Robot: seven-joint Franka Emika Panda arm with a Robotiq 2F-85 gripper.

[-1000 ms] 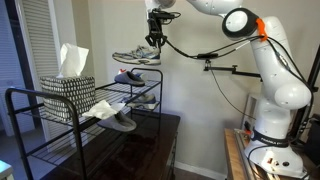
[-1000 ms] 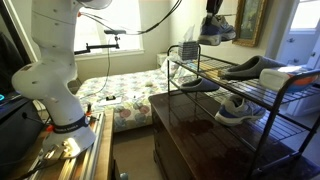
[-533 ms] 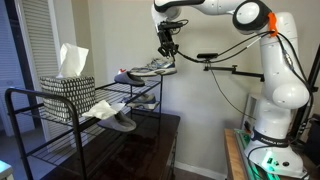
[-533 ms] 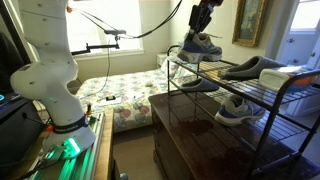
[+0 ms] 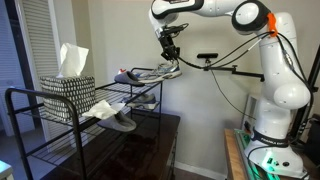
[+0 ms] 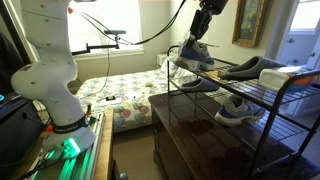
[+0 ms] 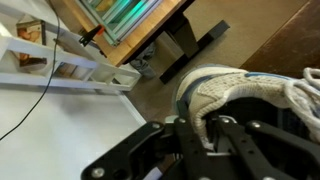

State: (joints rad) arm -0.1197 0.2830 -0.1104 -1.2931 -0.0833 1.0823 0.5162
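The top shelf's end blocks the sneaker's way down, so next my gripper draws the sneaker clear of the rack, then lowers it to the lower shelf.
My gripper is shut on a grey and white sneaker and holds it by the heel collar at the end of the black wire shoe rack, at top shelf height. It also shows in an exterior view, gripper above sneaker, the sole at the top shelf. In the wrist view the sneaker's knit collar sits between my fingers. A grey slipper lies on the top shelf beside it.
The rack holds several shoes: a slipper on top, a sneaker on the lower shelf. A tissue box stands on top. The rack sits on a dark wood dresser. A bed lies behind.
My gripper has come down and outward along the rack with the sneaker, from just above the top shelf to the shelf's end. The sneaker is tilted now.
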